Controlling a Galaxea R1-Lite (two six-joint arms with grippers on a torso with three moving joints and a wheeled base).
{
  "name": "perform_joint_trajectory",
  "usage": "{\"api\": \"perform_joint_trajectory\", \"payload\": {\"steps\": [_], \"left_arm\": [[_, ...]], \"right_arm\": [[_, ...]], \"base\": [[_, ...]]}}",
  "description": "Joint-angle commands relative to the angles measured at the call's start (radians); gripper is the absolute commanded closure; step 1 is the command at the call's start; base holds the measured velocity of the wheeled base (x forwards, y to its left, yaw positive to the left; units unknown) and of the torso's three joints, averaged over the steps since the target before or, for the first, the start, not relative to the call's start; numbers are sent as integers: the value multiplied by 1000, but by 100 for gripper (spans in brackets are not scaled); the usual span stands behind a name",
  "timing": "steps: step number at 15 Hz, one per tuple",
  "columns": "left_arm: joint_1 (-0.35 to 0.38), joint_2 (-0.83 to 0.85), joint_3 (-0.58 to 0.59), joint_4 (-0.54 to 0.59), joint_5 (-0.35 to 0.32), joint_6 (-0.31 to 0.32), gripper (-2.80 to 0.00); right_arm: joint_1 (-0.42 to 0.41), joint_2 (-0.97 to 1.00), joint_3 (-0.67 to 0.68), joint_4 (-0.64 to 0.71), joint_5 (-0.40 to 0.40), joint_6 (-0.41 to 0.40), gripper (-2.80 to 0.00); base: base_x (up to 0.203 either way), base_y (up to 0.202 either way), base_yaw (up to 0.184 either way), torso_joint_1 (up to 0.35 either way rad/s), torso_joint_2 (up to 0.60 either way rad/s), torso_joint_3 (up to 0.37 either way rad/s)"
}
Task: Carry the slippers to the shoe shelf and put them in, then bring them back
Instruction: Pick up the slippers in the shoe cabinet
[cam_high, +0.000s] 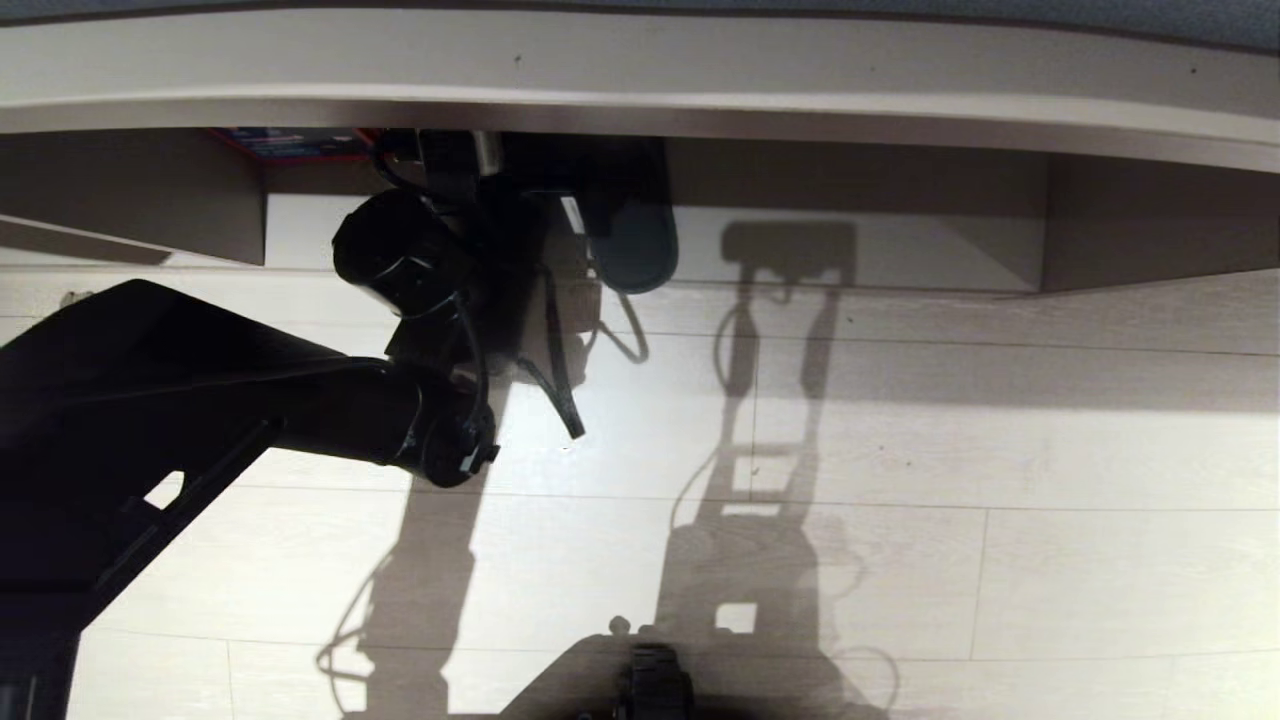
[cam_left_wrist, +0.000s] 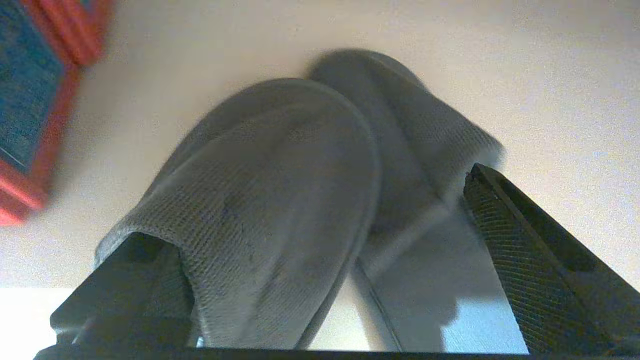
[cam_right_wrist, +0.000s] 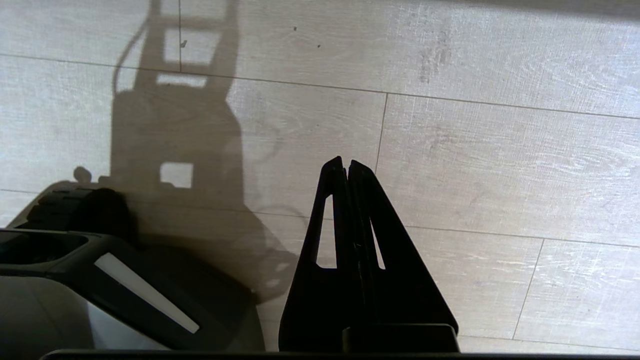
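The opening of the slipper beside the red and blue box has my left gripper's finger tucked inside, so next I pull that finger straight back before I leave the shelf.
The two dark grey slippers lie side by side on the pale base board of the shoe shelf, toes pointing inward. One heel sticks out past the shelf's front edge. My left gripper reaches into the cubby and stands open wide, straddling the pair. One of its fingers is beside the outer slipper's sole, and the other sits at the mouth of the nearer slipper. In the head view the left arm hides the gripper and most of the slippers. My right gripper hangs shut over the floor, empty.
A red and blue box lies in the cubby beside the slippers, also seen under the bench board. The bench board overhangs the shelf. A vertical divider stands left of the arm. Pale wood floor spreads in front.
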Motion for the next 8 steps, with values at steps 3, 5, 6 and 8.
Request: {"api": "perform_joint_trajectory", "payload": {"steps": [3,5,6,8], "left_arm": [[21,14,-47,-9,13,10,-280],[38,-9,-46,-9,14,14,-280],[44,-14,-49,-6,14,15,-280],[57,-19,-66,-6,16,15,-280]], "right_arm": [[0,0,0,0,0,-1,0],[0,0,0,0,0,-1,0],[0,0,0,1,0,-1,0],[0,0,0,0,0,-1,0]], "base": [[0,0,0,0,0,0],[0,0,0,0,0,0],[0,0,0,0,0,0],[0,0,0,0,0,0]]}}
